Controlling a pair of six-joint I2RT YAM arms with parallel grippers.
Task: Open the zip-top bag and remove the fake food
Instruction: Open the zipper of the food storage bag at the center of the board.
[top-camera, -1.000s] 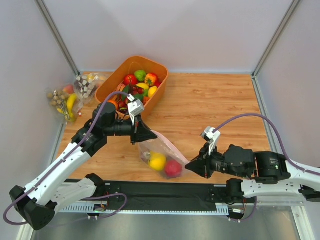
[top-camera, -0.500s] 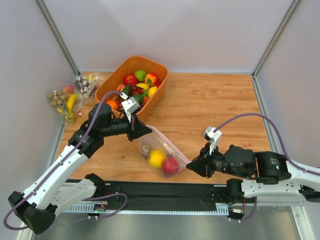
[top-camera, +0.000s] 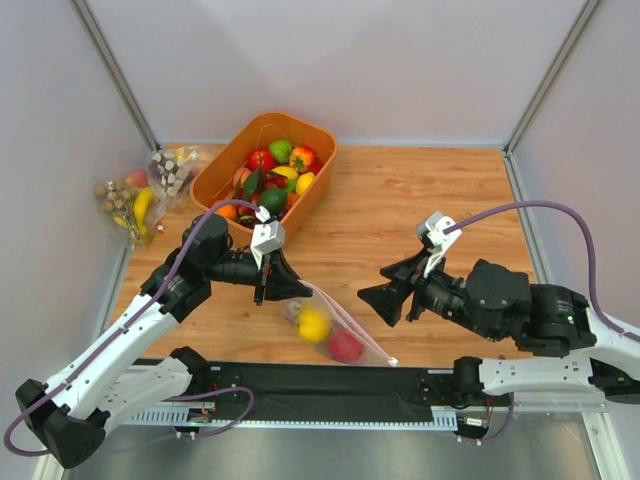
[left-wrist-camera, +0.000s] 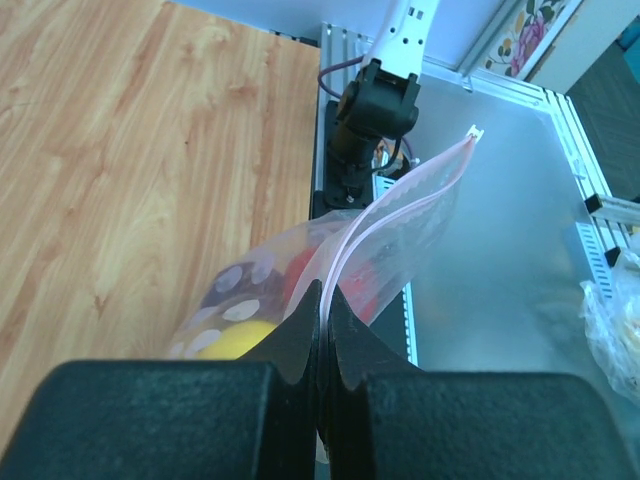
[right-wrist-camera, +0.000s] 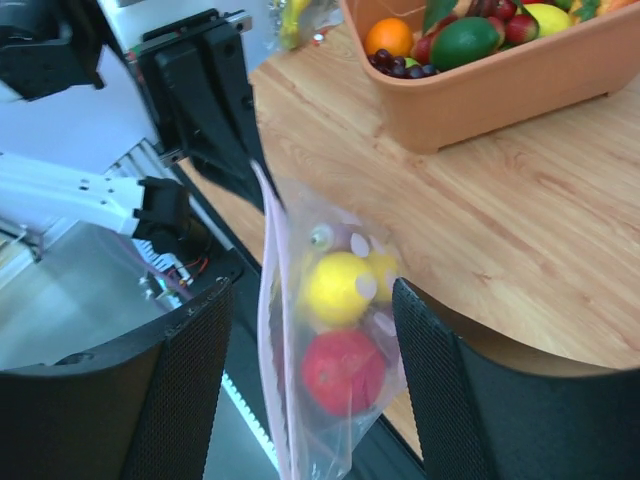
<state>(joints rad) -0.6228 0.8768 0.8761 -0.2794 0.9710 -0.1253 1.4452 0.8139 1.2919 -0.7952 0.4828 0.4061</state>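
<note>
My left gripper is pinching both edges of the bag's opening (top-camera: 315, 290) at its corner, so my right gripper should hold the bag's zip strip (top-camera: 348, 321) before my left gripper takes a new grip.
The clear zip-top bag (top-camera: 338, 312) hangs slanting over the table's near edge. My left gripper (top-camera: 268, 284) is shut on its top corner, and in the left wrist view the pink zip strip (left-wrist-camera: 400, 205) runs out from between the left gripper's (left-wrist-camera: 325, 297) tips. Inside the bag lies fake food: a yellow round fruit (top-camera: 314, 325), a red apple (top-camera: 345, 346) and a small pale piece (right-wrist-camera: 335, 240). My right gripper (top-camera: 380, 290) stands open to the right of the bag and touches nothing. In the right wrist view, the bag (right-wrist-camera: 290, 330) hangs ahead between the right gripper's (right-wrist-camera: 310, 295) fingers.
An orange tub (top-camera: 212, 178) full of fake fruit stands at the back left. Other clear bags (top-camera: 135, 200) with a banana and nuts lie beside the left wall. A black strip (top-camera: 330, 385) runs along the near edge under the bag.
My right gripper has opened, let go of the bag's lower end and drawn back up to the right. The bag now hangs from the left gripper alone.
</note>
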